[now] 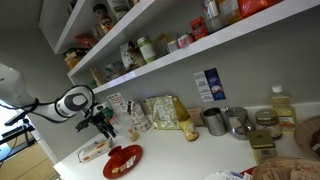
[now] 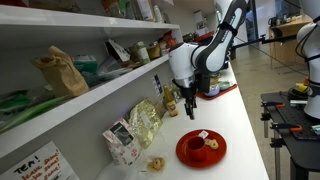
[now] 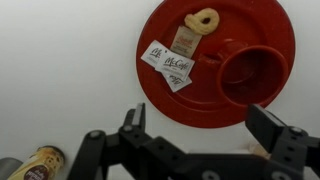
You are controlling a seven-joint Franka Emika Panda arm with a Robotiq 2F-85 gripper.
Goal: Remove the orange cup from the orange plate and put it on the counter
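The robot's open gripper hangs past the red plate's edge, off to one side of the cup, so it should go back over the red cup before it lowers and closes.
The red plate (image 3: 205,92) lies on the white counter (image 3: 60,70); it also shows in both exterior views (image 1: 135,152) (image 2: 185,152). The red cup (image 3: 250,75) stands upright on the plate's right side in the wrist view, and shows small in an exterior view (image 2: 197,151). Three white sachets (image 3: 168,65) and a ring-shaped snack (image 3: 203,20) also lie on the plate. My gripper (image 3: 200,125) is open and empty. It (image 1: 103,122) (image 2: 190,105) hangs above the counter just off the plate's edge, apart from the cup.
Snack bags (image 1: 160,112), grey metal cups (image 1: 213,120), a bottle (image 1: 281,105) and a woven basket (image 1: 285,170) stand along the counter's back. A flat box (image 1: 93,150) lies near the plate. A bottle stands by the gripper. Stocked shelves hang above.
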